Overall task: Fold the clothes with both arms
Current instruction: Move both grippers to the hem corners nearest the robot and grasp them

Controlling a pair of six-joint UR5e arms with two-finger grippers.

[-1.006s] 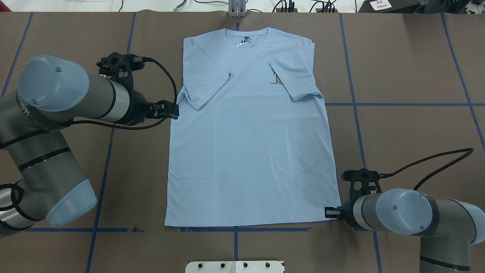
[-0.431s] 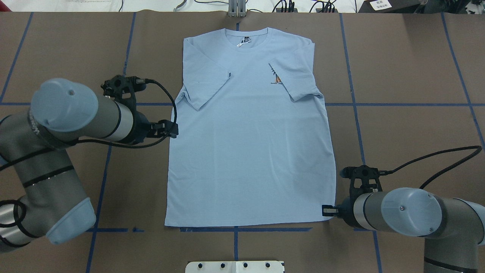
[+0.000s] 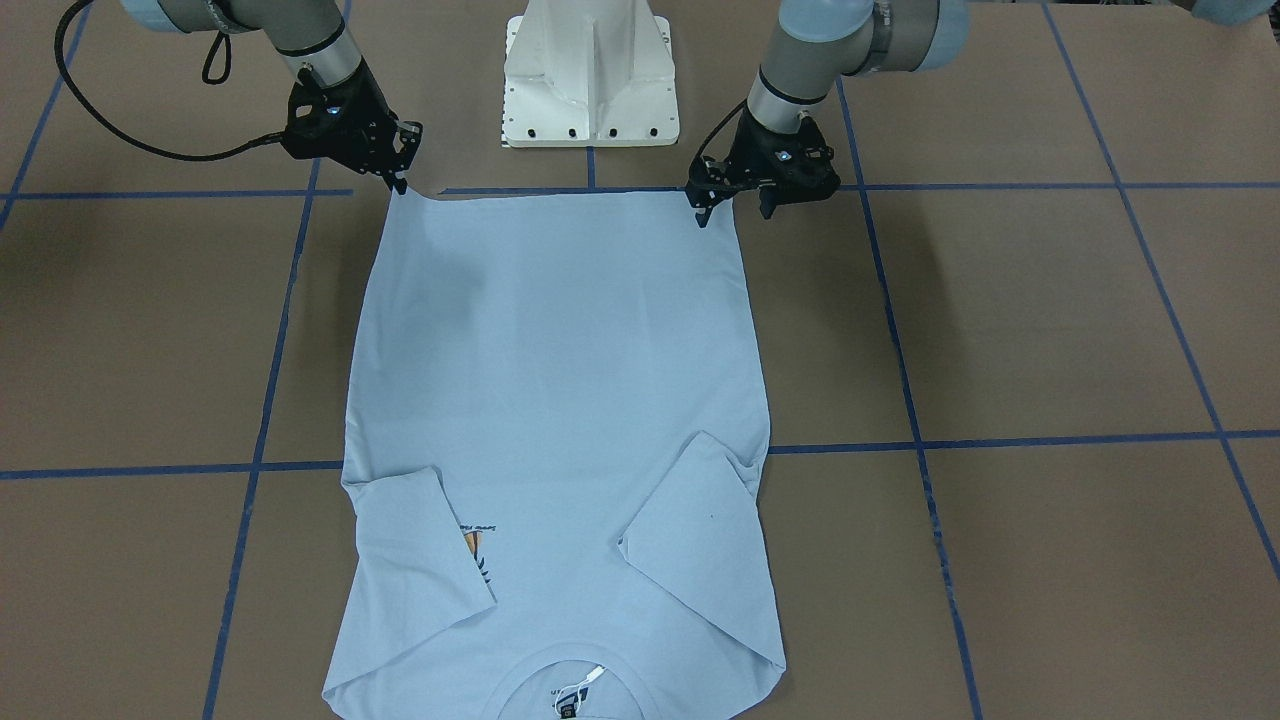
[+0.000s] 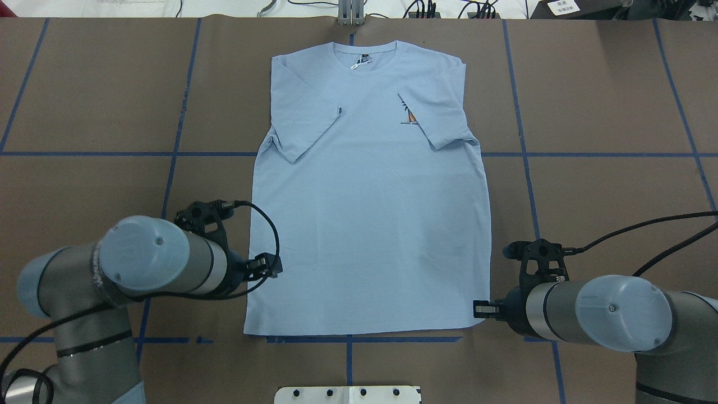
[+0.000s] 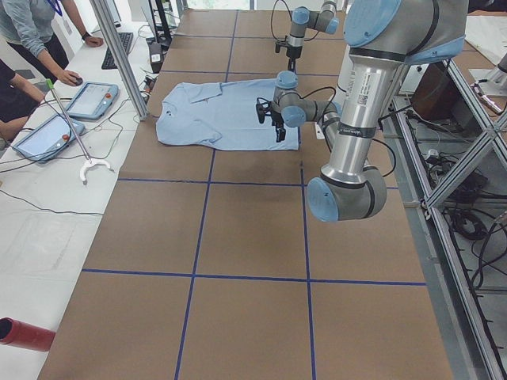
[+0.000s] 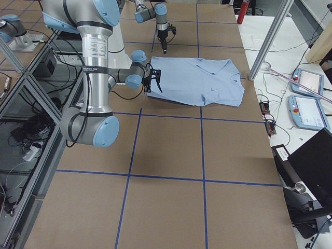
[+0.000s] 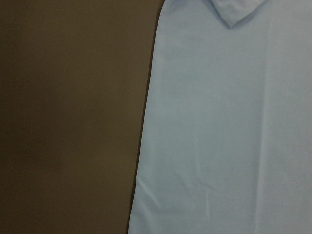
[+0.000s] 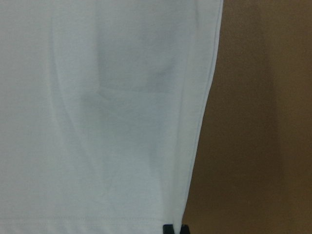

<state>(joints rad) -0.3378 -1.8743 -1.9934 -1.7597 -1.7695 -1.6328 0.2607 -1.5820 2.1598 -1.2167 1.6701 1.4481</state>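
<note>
I expect the whole T-shirt to slide along with sleeves still tucked when I pull its hem, as both folded sleeves lie flat on the light blue T-shirt.
The light blue T-shirt lies flat and face up on the brown table, collar at the far side and both sleeves folded inward. The right sleeve partly covers the palm print. My right gripper is at the near right hem corner and shut on it; the cloth rises to a small peak between its fingers. My left gripper stands open over the shirt's left edge near the other hem corner, with one finger just inside the edge. The left wrist view shows only shirt and table.
The white pedestal base stands at the table's near edge behind the hem. Blue tape lines grid the brown surface. In the exterior left view, people are at a white desk with tablets beyond the table's left edge.
My left arm has swung from beside the left sleeve toward the near hem. My right gripper has edged inward, and the right hem corner has drawn in with it.
</note>
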